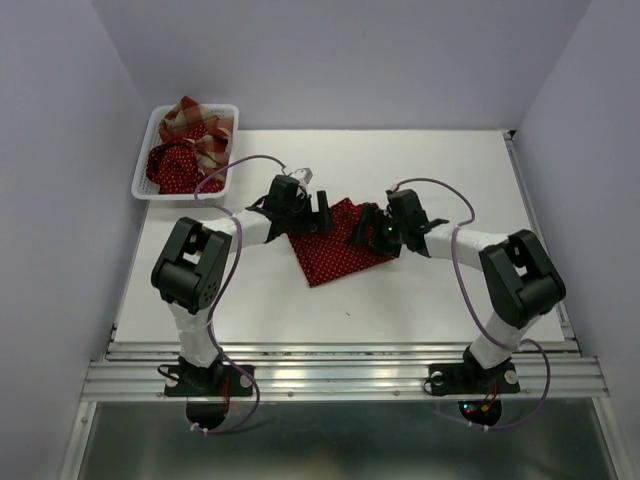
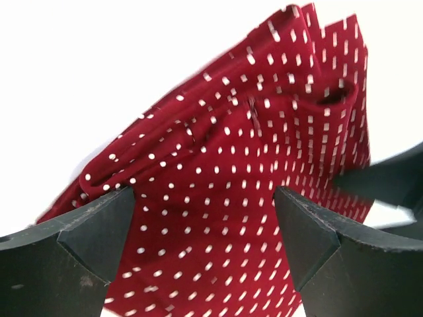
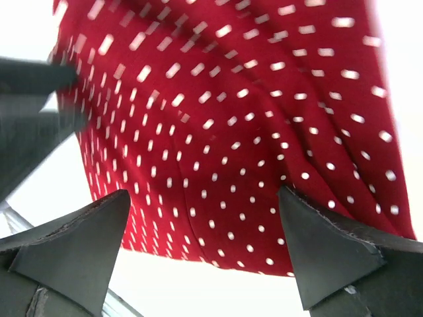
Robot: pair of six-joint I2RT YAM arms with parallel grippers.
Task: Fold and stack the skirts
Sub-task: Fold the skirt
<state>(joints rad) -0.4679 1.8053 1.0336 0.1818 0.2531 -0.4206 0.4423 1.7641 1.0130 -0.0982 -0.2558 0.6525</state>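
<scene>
The dark red skirt lies crooked with one corner (image 1: 313, 283) toward the near edge, so my grippers should turn the folded cloth (image 1: 338, 250) square before my right gripper slides it away.
A dark red polka-dot cloth (image 1: 335, 255) lies spread on the white table (image 1: 450, 180), with one corner pointing toward the near edge. My left gripper (image 1: 320, 212) hovers over its upper left part, open, with dotted cloth (image 2: 264, 132) showing between the fingers (image 2: 99, 228) and nothing clamped. My right gripper (image 1: 368, 232) is over the cloth's right side, also open, and the cloth's hem (image 3: 231, 119) lies between its fingertips (image 3: 324, 244). A plaid cloth (image 1: 195, 125) and another dotted red cloth (image 1: 175, 170) sit crumpled in the basket.
The white slotted basket (image 1: 143, 155) stands at the table's far left corner. Grey walls close in the left, back and right sides. An aluminium rail (image 1: 340, 375) runs along the near edge by the arm bases. Each wrist view shows the other gripper nearby.
</scene>
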